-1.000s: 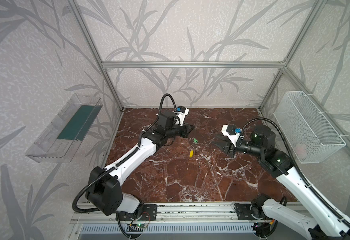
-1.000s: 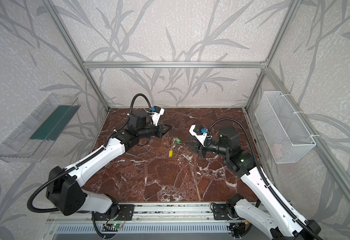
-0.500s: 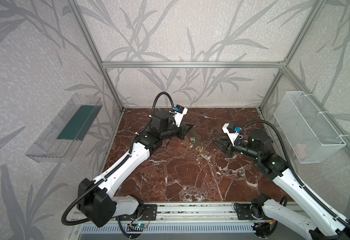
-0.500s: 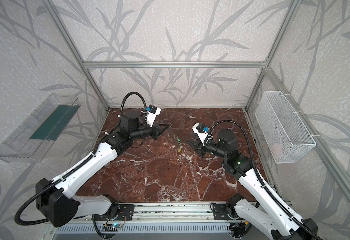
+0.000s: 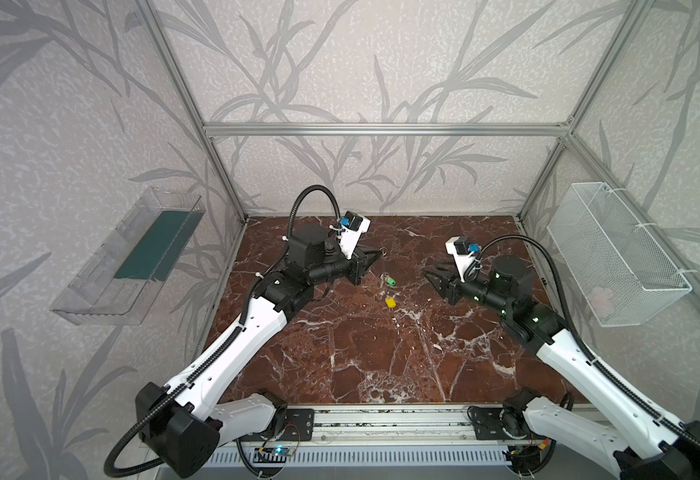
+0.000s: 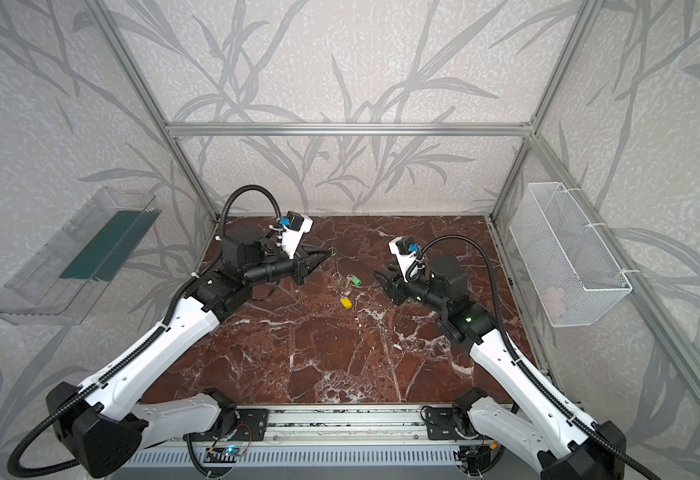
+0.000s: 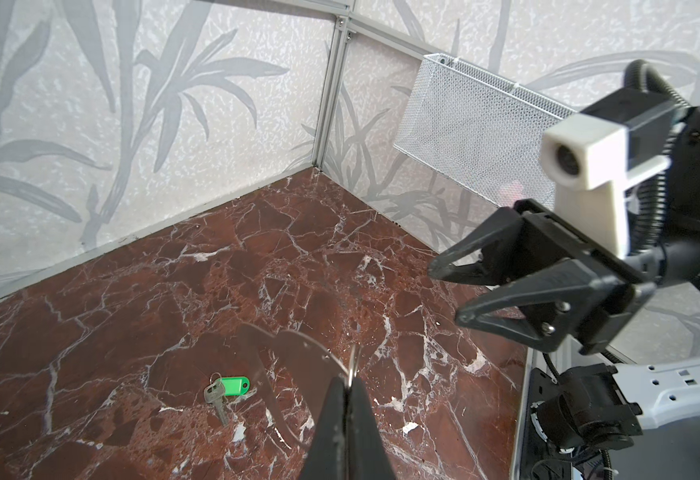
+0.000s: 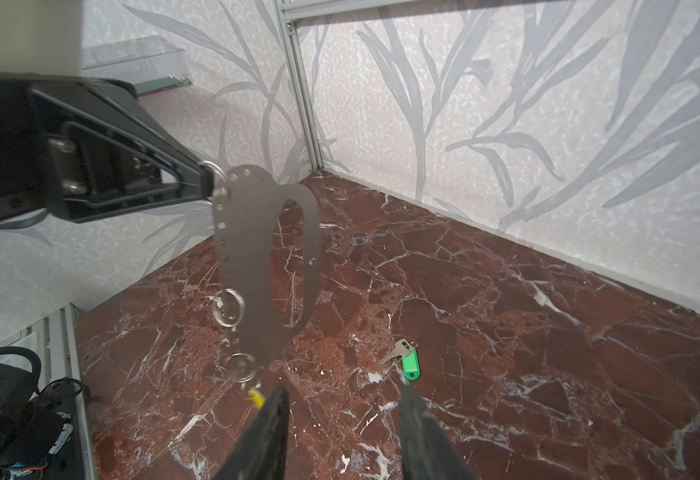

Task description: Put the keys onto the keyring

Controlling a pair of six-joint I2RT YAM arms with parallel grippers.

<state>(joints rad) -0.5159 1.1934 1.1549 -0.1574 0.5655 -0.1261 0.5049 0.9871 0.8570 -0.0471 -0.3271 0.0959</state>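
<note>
My right gripper keeps lowering its open fingers, as the green-tagged key is lying clear of the hanging keyring (image 8: 249, 260), toward the key (image 5: 388, 280) until they can close on it.
My left gripper (image 8: 207, 183) is shut on a small split ring at the top of the keyring (image 8: 256, 249), a flat grey plate with an oval cutout that hangs upright above the floor. In both top views the plate is a thin edge below the left gripper (image 5: 379, 250) (image 6: 330, 250). A yellow tag (image 8: 255, 397) (image 5: 390, 302) shows just under the plate's lowest ring; its key is hidden. The green-tagged key (image 8: 410, 361) (image 5: 389, 281) (image 7: 234, 386) lies flat on the marble. My right gripper (image 8: 344, 390) (image 5: 429, 274) (image 7: 443, 295) is open and empty, facing the plate.
A white wire basket (image 5: 614, 253) hangs on the right wall and a clear plastic shelf (image 5: 132, 257) on the left wall. Aluminium posts frame the marble floor (image 5: 381, 357). A rail (image 5: 381, 428) runs along the front.
The right jaws have closed somewhat. The yellow tag has shifted a little to the right. The left arm has changed its pose while its gripper stays shut on the ring.
</note>
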